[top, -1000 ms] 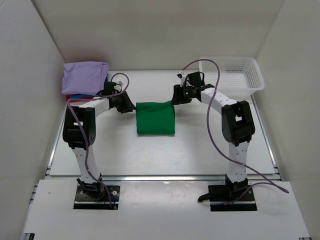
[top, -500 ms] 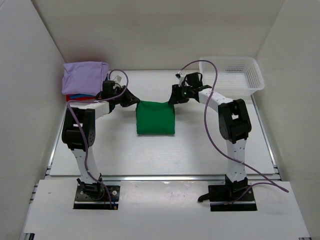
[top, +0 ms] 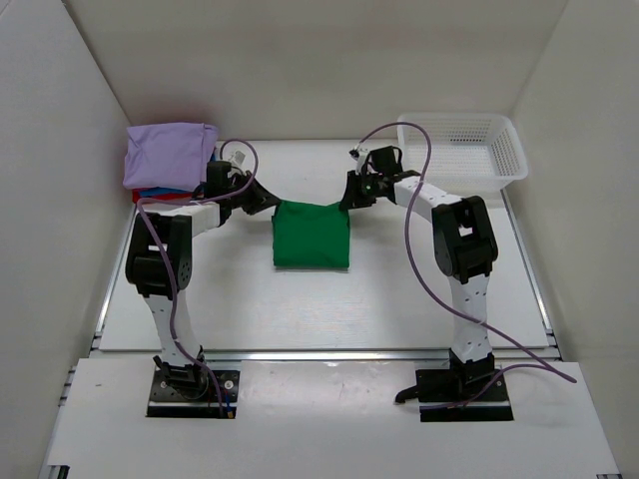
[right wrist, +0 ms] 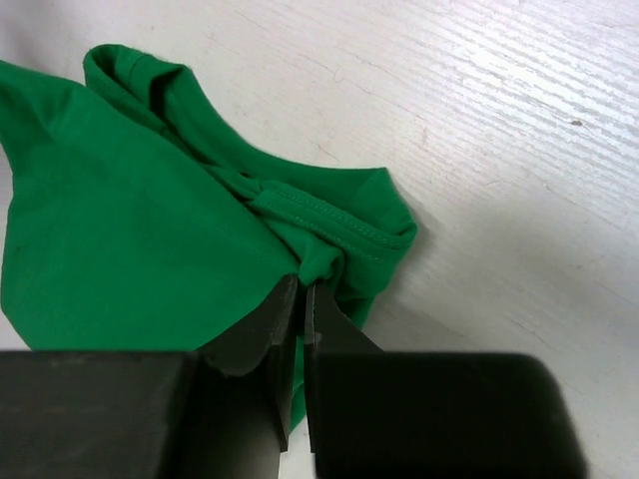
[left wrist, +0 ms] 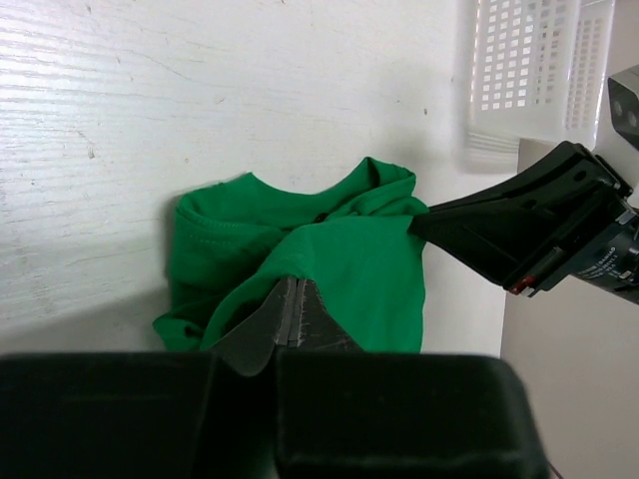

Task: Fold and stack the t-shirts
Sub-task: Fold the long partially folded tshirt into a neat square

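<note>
My right gripper is far from the lavender t-shirt's stack (top: 170,158), so my left gripper should take a deeper hold of the green t-shirt's corner (top: 286,212) and carry the green t-shirt to the stack by itself.
The bright green t-shirt (top: 311,236) lies partly folded in the middle of the table, its far edge lifted. My left gripper (top: 273,203) is shut on its far left corner, seen in the left wrist view (left wrist: 292,284) with green cloth (left wrist: 349,269) draped over the fingers. My right gripper (top: 345,203) is shut on the far right corner, seen in the right wrist view (right wrist: 303,279) pinching a bunched hem of the shirt (right wrist: 130,230). The lavender t-shirt (top: 170,153) tops a stack at the far left, with blue and red cloth (top: 150,194) showing under it.
A white plastic mesh basket (top: 461,150) stands at the far right, also at the top right of the left wrist view (left wrist: 539,60). White walls enclose the table on three sides. The right arm's black gripper body (left wrist: 539,225) shows in the left wrist view.
Both grippers have closed on the green shirt's far corners and lifted that edge a little; the left gripper moved right toward the shirt.
</note>
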